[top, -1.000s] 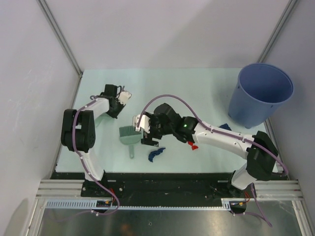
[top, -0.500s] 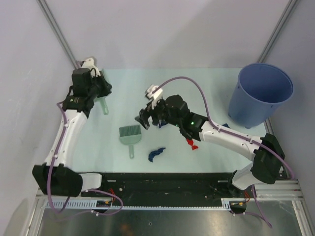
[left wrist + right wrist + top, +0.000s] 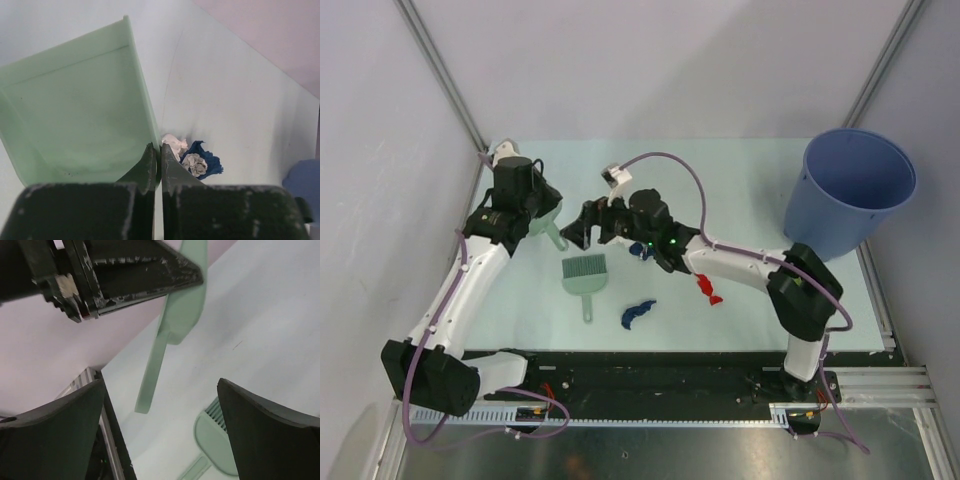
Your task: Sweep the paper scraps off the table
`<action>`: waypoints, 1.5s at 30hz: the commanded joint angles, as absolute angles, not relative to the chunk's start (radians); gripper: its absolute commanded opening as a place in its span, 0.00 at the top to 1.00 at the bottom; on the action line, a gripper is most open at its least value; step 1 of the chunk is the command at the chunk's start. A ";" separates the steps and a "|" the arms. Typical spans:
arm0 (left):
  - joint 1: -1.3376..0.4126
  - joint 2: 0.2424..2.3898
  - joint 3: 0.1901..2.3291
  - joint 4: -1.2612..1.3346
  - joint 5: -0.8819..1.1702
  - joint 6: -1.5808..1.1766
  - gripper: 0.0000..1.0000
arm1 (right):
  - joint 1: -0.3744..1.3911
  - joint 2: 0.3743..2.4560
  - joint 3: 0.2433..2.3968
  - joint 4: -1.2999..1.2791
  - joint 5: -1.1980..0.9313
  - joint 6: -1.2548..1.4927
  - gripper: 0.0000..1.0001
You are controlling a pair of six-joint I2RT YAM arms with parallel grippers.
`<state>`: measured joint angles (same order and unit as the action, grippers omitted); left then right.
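Note:
My right gripper should grab the dustpan's handle (image 3: 557, 238), since my left gripper holds the dustpan by its side (image 3: 146, 107). This will free my left gripper for the brush.
My left gripper (image 3: 536, 208) is shut on the side wall of the mint-green dustpan (image 3: 547, 224), held above the table's (image 3: 740, 180) left middle. In the left wrist view the gripper (image 3: 160, 156) pinches the pan's edge (image 3: 75, 110); white (image 3: 173, 142), grey-white (image 3: 194, 164) and dark blue (image 3: 209, 161) paper scraps lie just beyond it. My right gripper (image 3: 582, 228) is open and empty, close to the right of the pan. Its wrist view shows the open gripper (image 3: 160, 432) and the pan's handle (image 3: 152, 370). A dark blue scrap (image 3: 638, 314) and a red scrap (image 3: 705, 288) lie nearer.
The mint-green brush (image 3: 584, 275) lies flat on the table just near of my right gripper, and it also shows in the right wrist view (image 3: 215, 440). A tall blue bucket (image 3: 848, 190) stands at the far right. A black-and-metal rail (image 3: 650, 375) runs along the near edge.
My left arm has lifted the dustpan high above the table. My right gripper has moved left toward the pan, still open.

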<state>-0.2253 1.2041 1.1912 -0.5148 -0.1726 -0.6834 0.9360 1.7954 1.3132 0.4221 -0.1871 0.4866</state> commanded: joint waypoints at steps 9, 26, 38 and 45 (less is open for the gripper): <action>-0.230 1.164 1.190 -0.505 -0.227 -0.761 1.00 | 0.970 2.026 1.620 0.236 -0.308 0.466 0.37; -0.229 1.216 1.239 -0.466 -0.161 -0.591 0.11 | 0.761 1.898 1.493 0.161 -0.463 0.511 1.00; -0.235 1.304 1.290 -0.463 0.353 0.108 0.01 | 0.382 1.799 1.307 0.024 -0.528 0.529 1.00; -0.357 1.186 1.023 -0.480 0.316 0.673 0.06 | 0.236 1.913 1.262 0.130 -0.630 0.657 1.00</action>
